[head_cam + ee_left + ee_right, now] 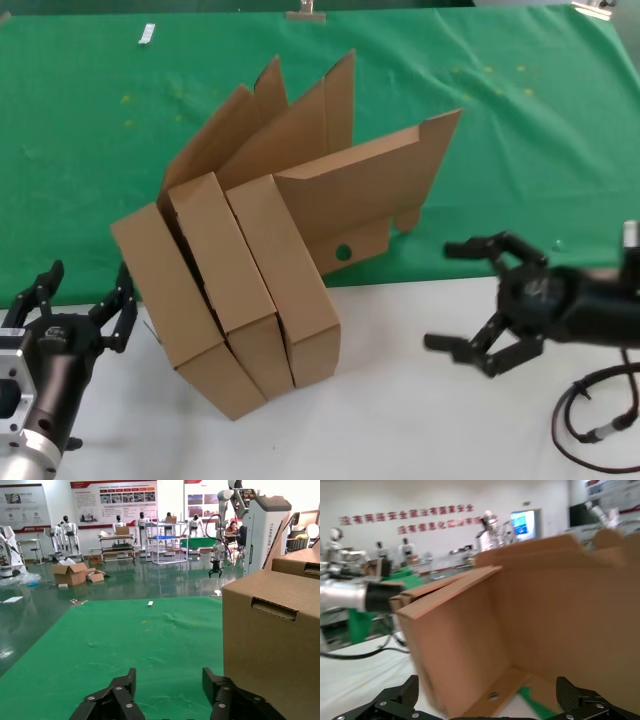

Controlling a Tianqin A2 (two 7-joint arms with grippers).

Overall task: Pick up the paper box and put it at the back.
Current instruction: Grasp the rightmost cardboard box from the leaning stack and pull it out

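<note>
The paper box (289,262) nearest my right gripper is divided from its neighbour by a seam (254,254), so that box will come away by itself when I lift it.
Three alike brown paper boxes lean side by side where the green cloth meets the white tabletop, lids raised toward the back: left (170,290), middle (225,260), right (290,280). My right gripper (445,297) hovers open just right of the right-hand box, a short gap away, fingers pointing at it. The right wrist view shows that box's open tray and lid (545,620) ahead of the wide-spread right gripper (486,690). My left gripper (85,300) stands open beside the left box, holding nothing. In the left wrist view, the left gripper (169,685) has the box wall (270,645) beside one finger.
The green cloth (80,150) covers the back half; the white tabletop (400,420) lies in front. A small white item (147,34) rests at the cloth's far left. A black cable (590,420) loops under the right arm. The green cloth (125,640) stretches bare ahead of the left gripper.
</note>
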